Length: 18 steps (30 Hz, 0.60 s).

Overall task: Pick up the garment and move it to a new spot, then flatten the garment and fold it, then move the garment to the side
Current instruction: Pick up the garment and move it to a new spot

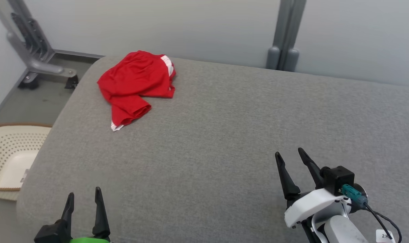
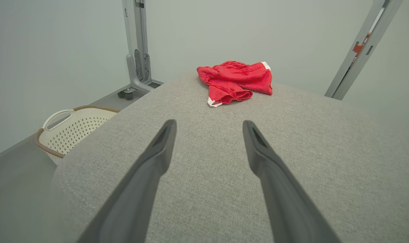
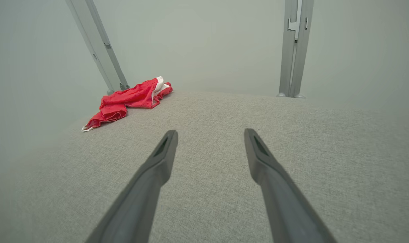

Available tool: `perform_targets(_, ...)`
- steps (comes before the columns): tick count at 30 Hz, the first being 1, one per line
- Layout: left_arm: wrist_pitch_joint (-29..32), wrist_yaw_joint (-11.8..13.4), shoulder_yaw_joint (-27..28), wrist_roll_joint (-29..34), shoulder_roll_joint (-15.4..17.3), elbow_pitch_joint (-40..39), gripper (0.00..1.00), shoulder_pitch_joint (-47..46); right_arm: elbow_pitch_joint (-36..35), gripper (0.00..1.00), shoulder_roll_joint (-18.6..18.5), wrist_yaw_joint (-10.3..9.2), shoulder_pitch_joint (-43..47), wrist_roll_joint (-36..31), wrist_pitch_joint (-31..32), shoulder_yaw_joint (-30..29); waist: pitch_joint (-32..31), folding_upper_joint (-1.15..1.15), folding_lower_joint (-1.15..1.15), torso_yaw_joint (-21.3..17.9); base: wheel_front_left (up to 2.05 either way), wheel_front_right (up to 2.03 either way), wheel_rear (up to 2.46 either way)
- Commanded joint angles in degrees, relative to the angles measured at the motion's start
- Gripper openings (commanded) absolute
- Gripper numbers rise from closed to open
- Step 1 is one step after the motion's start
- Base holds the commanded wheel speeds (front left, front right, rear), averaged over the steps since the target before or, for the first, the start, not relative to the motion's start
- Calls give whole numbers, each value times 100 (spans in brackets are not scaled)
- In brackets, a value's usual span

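The robot should expect a long white stripe hidden in the folds of the crumpled garment (image 1: 133,83), because white trim (image 1: 167,64) shows at opposite edges of the garment.
The garment (image 1: 135,84) is red with white trim, lying crumpled near the far left corner of a grey padded surface (image 1: 224,135). My left gripper (image 1: 84,194) is open at the near left edge, well short of the garment (image 2: 236,82), with nothing between its fingers. My right gripper (image 1: 289,153) is open at the near right, far from the garment (image 3: 127,101), also holding nothing. Both wrist views show the fingers spread over bare grey fabric.
A cream perforated laundry basket (image 1: 8,158) stands on the floor left of the surface. Grey metal frame posts (image 1: 285,33) rise behind the far edge, and another angled frame (image 1: 32,47) stands at the far left.
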Motion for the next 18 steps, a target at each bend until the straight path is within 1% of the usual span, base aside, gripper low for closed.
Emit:
perform_targets(1, -1, -21, 8, 18, 28, 2, 100, 66, 33, 100, -17, -9, 76, 31, -15, 11, -50, 0, 0, 563, 0, 0, 0)
perform_targets(5, -1, -50, 35, 34, 32, -3, 100, 124, 70, 100, -19, -9, 79, 51, -15, 70, -72, 0, 0, 766, 0, 0, 0)
perform_targets(9, -1, -54, 63, 39, 30, -13, 100, 138, 106, 100, -18, -9, 44, 72, -15, 134, -66, 0, 0, 857, 0, 0, 0)
perform_targets(14, -1, -70, 68, -21, 23, -9, 100, 143, 80, 100, -20, -9, -35, 9, -15, 197, 27, 0, 0, 833, 0, 0, 0)
perform_targets(18, -1, -103, 44, 33, 46, -8, 100, -76, 11, 100, -21, -9, -157, -116, -15, 166, 226, 0, 0, 698, 0, 0, 0)
